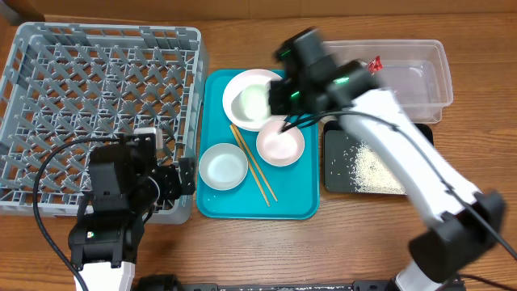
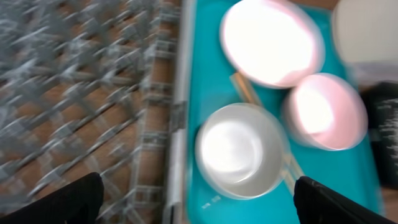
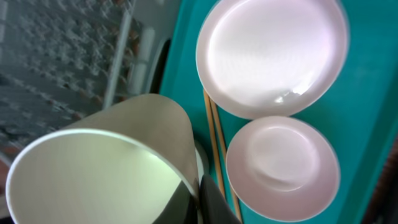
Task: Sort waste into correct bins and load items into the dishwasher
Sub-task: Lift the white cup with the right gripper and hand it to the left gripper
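My right gripper is holding the small white cup (image 1: pixel 254 103) short of the dish rack, so next my left gripper takes hold of the cup's base (image 3: pixel 172 113) and loads the cup with its rim down.
My right gripper (image 1: pixel 277 95) (image 3: pixel 198 198) is shut on the wall of the small white cup (image 1: pixel 256 102) (image 3: pixel 99 171) and holds it above the large white plate (image 1: pixel 242 85) (image 3: pixel 273 53) on the teal tray. The pinkish-white dish (image 1: pixel 280 145) (image 3: pixel 283 168), grey bowl (image 1: pixel 223 166) (image 2: pixel 242 152) and chopsticks (image 1: pixel 255 167) (image 3: pixel 213 134) lie on that tray. My left gripper (image 1: pixel 182 179) (image 2: pixel 202 208) is open and empty at the dish rack's (image 1: pixel 89 89) front right corner, near the bowl. The red-and-white wrapper (image 1: pixel 374 63) lies in the clear tub (image 1: pixel 420 81). Rice (image 1: pixel 373 168) lies in the black tray (image 1: pixel 335 144). No brown lump shows.
The teal tray (image 1: pixel 295 202) sits between the rack and the two bins. The rack's rim (image 2: pixel 177 118) borders the tray's left edge. The right arm (image 1: pixel 404 162) reaches across the black tray. Cables (image 1: pixel 48 210) hang by the left arm.
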`<action>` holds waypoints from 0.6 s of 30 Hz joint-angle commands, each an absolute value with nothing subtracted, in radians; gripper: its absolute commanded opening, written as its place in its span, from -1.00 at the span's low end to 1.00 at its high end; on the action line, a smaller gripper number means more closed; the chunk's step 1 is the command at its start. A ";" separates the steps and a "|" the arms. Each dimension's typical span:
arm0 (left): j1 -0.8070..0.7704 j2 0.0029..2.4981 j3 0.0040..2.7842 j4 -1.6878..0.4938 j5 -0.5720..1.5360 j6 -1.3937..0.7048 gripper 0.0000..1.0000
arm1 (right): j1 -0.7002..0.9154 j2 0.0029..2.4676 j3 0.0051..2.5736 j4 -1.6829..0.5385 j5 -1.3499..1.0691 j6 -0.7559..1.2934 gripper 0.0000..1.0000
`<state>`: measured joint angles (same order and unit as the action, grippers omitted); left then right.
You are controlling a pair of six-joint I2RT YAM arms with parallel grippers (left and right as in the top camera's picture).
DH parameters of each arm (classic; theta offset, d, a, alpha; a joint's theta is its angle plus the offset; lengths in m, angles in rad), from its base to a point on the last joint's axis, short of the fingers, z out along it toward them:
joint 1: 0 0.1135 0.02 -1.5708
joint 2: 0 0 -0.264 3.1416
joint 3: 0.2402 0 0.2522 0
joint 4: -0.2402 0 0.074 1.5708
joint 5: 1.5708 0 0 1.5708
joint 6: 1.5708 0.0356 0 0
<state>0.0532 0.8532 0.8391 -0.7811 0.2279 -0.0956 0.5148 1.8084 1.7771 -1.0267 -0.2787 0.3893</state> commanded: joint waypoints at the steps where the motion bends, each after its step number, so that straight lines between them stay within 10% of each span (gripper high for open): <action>1: 0.057 0.871 0.863 -0.722 0.473 -0.090 0.99 | 0.434 1.785 1.790 -1.061 -0.507 0.393 -0.92; 18: 0.057 1.044 0.863 -0.257 1.150 -0.090 0.99 | 0.404 1.788 1.767 -1.126 -1.158 0.257 -0.92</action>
